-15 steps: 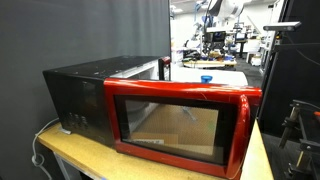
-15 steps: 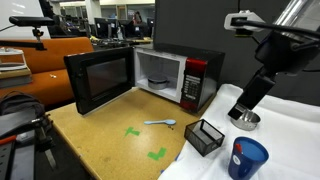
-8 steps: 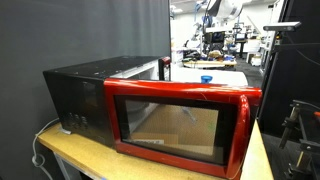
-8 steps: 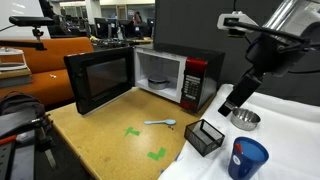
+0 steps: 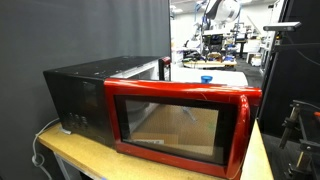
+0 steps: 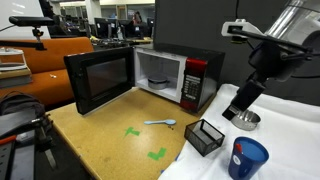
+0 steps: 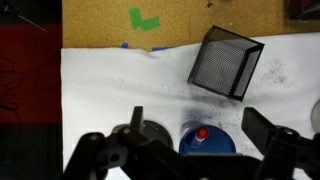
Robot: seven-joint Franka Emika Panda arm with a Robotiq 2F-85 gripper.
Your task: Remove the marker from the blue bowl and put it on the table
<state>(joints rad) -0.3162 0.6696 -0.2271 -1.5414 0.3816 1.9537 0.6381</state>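
The marker is away from my gripper, which hangs high above the white cloth, so I should move the gripper over the blue cup [image 6: 246,153] before I lower it to the marker.
In the wrist view the blue cup [image 7: 210,143] sits on the white table [image 7: 105,95] near the bottom edge. A marker [image 7: 199,136] with a red cap stands inside it. My gripper [image 7: 197,118] hangs open high above the table, off to one side of the cup, with nothing between its fingers. In an exterior view the gripper [image 6: 236,111] is above the table [image 6: 295,125], well clear of the blue cup [image 6: 247,158] at the near edge. The marker's red cap can be made out there.
A black mesh basket [image 7: 226,62] [image 6: 205,136] stands close to the cup. A silver bowl [image 6: 246,120] lies under the arm. The open red microwave [image 6: 165,78], a spoon [image 6: 160,123] and green tape marks [image 6: 157,153] are on the tan bench top.
The arm swung a little left, then back and slightly lower over the table. The jaws stayed open and nothing on the table moved.
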